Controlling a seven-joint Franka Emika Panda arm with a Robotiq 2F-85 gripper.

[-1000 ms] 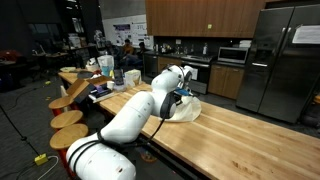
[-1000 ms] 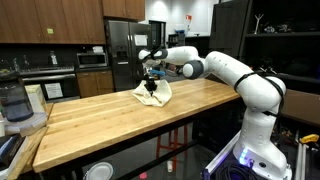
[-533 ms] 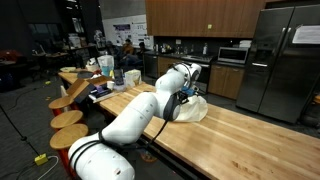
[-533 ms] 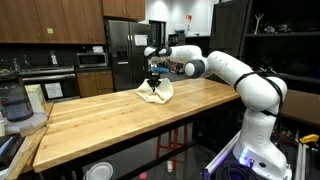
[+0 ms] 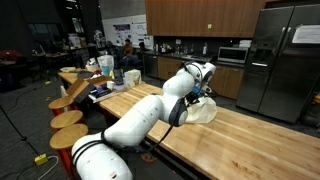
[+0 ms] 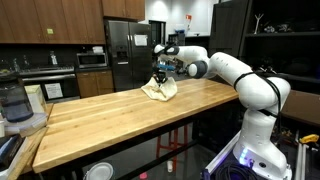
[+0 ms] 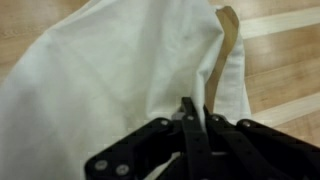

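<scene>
Next, my gripper pulls the cloth's pinched fold back over the open wood (image 6: 122,103) toward the water jug to stretch the cloth out, because the cloth hangs bunched (image 5: 203,111) below my gripper.
A cream-white cloth (image 6: 160,88) lies bunched on the long butcher-block table (image 6: 110,118), with one part lifted off the wood. The gripper (image 6: 161,72) sits over it with its fingers pinched shut on a fold of the fabric. In the wrist view the cloth (image 7: 120,70) fills most of the picture and a strip of it runs up between the two black fingers (image 7: 190,118) of the gripper (image 7: 197,112). In an exterior view the cloth (image 5: 203,110) hangs below the gripper (image 5: 203,96) near the table's far side.
The wooden table (image 5: 250,135) stretches wide beside the cloth. A steel fridge (image 5: 285,62) and kitchen counters with a microwave (image 5: 233,55) stand behind. Round stools (image 5: 68,118) line one table edge. A water jug (image 6: 14,102) sits at the table's end.
The gripper has carried the pinched cloth sideways along the table's far side and slightly upward. The cloth has dragged with it and bunched more.
</scene>
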